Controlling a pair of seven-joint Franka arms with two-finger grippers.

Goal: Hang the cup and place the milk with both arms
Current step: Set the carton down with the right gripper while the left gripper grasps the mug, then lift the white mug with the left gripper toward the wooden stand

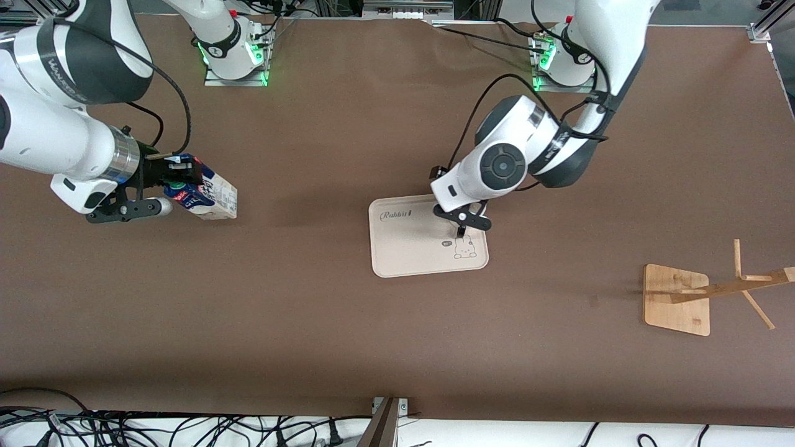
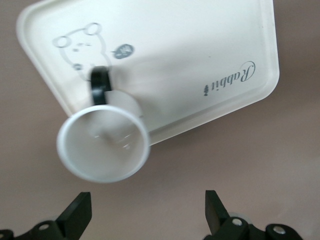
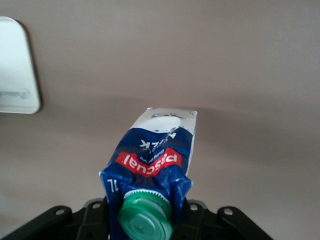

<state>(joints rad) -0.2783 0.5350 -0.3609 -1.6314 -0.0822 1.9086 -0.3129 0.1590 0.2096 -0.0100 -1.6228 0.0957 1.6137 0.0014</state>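
The white cup (image 2: 104, 145) will tilt to the side and swing when I hang it on a peg, because the black handle (image 2: 100, 86) sticks out from the cup's side.
The milk (image 1: 208, 197), a dark-blue carton with a green cap (image 3: 145, 220), is tilted in my right gripper (image 1: 174, 186), which is shut on its top just over the table at the right arm's end. The right wrist view (image 3: 145, 215) shows the fingers on both sides of the gable. The white cup (image 2: 102, 145) with its black handle (image 2: 99, 82) stands upright at the edge of the beige tray (image 2: 200, 45). In the front view my left arm hides it. My left gripper (image 2: 147, 212) is open above it, over the tray (image 1: 410, 248) in the front view (image 1: 466, 226).
A wooden cup rack (image 1: 677, 299) with slanted pegs (image 1: 745, 285) stands toward the left arm's end, nearer the front camera than the tray. A corner of the tray (image 3: 15, 65) shows in the right wrist view. Cables lie along the table's front edge.
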